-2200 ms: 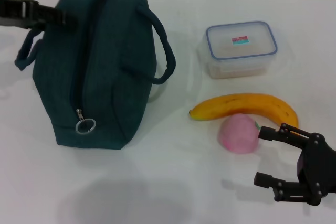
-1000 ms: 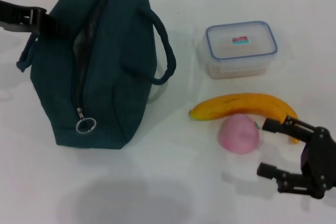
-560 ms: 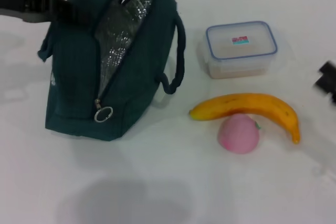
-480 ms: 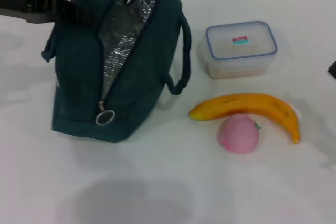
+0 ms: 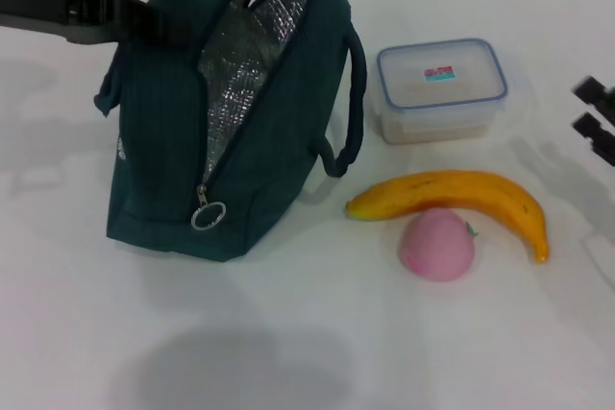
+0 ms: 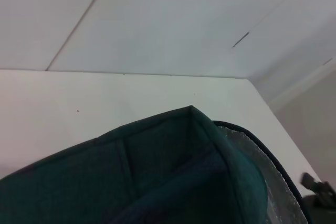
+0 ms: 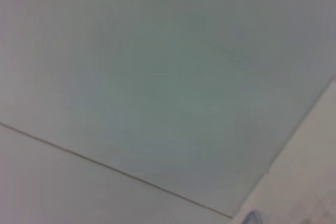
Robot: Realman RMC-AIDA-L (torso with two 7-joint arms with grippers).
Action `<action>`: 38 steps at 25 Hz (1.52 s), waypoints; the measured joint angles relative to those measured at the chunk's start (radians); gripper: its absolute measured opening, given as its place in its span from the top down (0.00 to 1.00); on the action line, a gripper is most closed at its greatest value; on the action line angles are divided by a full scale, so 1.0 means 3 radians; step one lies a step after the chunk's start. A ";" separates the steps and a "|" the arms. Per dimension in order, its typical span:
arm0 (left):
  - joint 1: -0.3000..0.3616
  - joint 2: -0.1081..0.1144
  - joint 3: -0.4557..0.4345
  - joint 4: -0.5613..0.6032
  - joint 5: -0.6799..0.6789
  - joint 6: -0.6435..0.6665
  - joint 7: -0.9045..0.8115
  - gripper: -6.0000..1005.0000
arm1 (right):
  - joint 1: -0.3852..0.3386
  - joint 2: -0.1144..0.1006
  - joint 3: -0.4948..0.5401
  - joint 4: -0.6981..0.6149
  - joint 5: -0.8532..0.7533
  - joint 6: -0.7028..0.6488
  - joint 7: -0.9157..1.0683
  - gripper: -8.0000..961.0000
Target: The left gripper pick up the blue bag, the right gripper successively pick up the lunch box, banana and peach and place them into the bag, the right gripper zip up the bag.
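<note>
The lunch box's short side (image 5: pixel 501 100) faces my open right gripper, and the table between them is clear. I go on reaching in until my fingers are on both sides of the lunch box's lid rim (image 5: pixel 499 66), then close them.
The dark green bag (image 5: pixel 240 112) stands tilted at the left of the table, its zip open and the silver foil lining (image 5: pixel 245 55) showing. The ring zip pull (image 5: pixel 208 215) hangs at its front. My left gripper (image 5: pixel 144 21) reaches in from the left and is shut on the bag's far handle at the top; its fingertips are hidden by fabric. The bag's top also shows in the left wrist view (image 6: pixel 157 182). The lunch box (image 5: pixel 442 88), banana (image 5: pixel 452 197) and peach (image 5: pixel 437 245) lie on the table to the right. My right gripper (image 5: pixel 596 110) is open and empty at the right edge, beside the lunch box.
The white table (image 5: pixel 288 333) runs across the front, with a wall behind it. The bag's near handle (image 5: pixel 351 103) loops out toward the lunch box. The right wrist view shows the pale wall, the table's edge and a bit of the lunch box's blue rim.
The left gripper has pulled the bag upright and to the right, and its mouth has opened wide. The right gripper has left the front spot by the peach and now shows at the right edge.
</note>
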 joint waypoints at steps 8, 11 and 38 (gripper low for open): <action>-0.0002 -0.0021 0.0000 -0.0014 -0.0045 -0.0017 0.0013 0.96 | 0.0461 0.0041 0.0012 0.0195 0.0008 0.0602 0.0104 0.13; -0.0006 -0.0015 0.0000 -0.0014 -0.0057 -0.0026 0.0024 0.96 | 0.0574 0.0041 0.0019 0.0248 0.0030 0.0757 0.0128 0.14; -0.0090 -0.0036 0.0005 -0.0014 -0.0043 -0.0034 0.0112 0.96 | 0.1120 0.0041 -0.0012 0.0298 0.0077 0.1353 0.0213 0.14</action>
